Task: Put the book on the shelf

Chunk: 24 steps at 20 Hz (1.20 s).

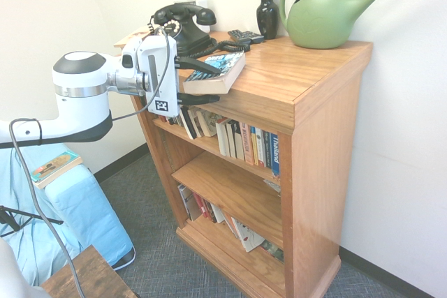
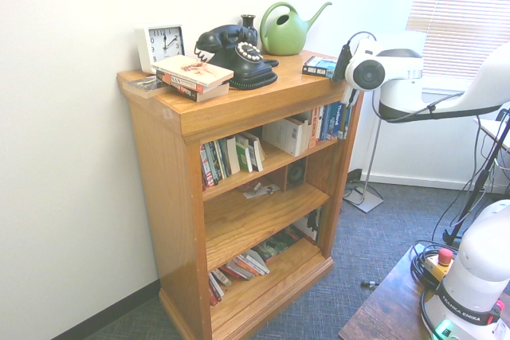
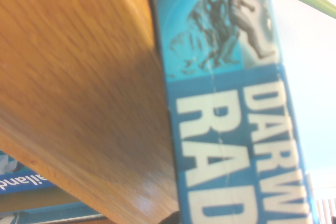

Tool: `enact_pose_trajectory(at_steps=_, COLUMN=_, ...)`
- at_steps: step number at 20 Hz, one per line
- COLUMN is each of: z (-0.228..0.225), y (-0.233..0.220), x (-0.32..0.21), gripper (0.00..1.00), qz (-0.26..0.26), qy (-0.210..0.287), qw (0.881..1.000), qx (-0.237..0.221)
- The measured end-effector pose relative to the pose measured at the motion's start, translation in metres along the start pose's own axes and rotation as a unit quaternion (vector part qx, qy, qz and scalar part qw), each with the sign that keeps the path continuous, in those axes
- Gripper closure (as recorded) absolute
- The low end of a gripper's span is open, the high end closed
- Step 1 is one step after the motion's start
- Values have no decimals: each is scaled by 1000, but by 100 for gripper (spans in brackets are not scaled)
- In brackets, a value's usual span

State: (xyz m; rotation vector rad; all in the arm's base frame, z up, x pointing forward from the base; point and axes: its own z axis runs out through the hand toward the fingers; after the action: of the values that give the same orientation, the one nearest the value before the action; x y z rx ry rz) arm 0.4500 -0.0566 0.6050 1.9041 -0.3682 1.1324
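I expect the book [image 1: 215,75] to slide into a gap [image 1: 215,135] that leaning books leave next to the upright row on the upper board when I push it.
The book [image 1: 218,69], blue-teal with cream page edges, lies flat on the top slab of the shelf [image 1: 300,75], at the slab's front corner. My gripper [image 1: 218,84] is open. One finger [image 1: 199,65] lies just over the cover and the other [image 1: 199,98] sits below the book's near end, with a gap. In the second exterior view the book [image 2: 320,67] rests at the right end of the shelf [image 2: 239,109], with my gripper's body [image 2: 346,63] beside it and the fingers hidden. The wrist view shows the book [image 3: 231,108] with large white lettering against the shelf [image 3: 73,93].
On the top slab stand a green watering can [image 1: 321,12], a black vase [image 1: 267,12], a black rotary phone [image 1: 183,22], a clock [image 2: 161,44] and a stack of pale books [image 2: 194,76]. Rows of books [image 1: 244,144] stand on the upper and bottom inner boards; the middle one is nearly empty. A blue-covered seat [image 1: 63,207] is at the left.
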Motion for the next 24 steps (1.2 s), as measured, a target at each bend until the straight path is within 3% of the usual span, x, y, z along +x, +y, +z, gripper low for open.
enact_pose_trajectory(at_steps=16, z=3, y=8, x=-8, gripper=100, qz=3, qy=-1, qw=1000, qx=-14)
enact_pose_trajectory(at_steps=24, z=-18, y=37, x=2, gripper=100, qz=90, qy=-53, qw=994, qx=23)
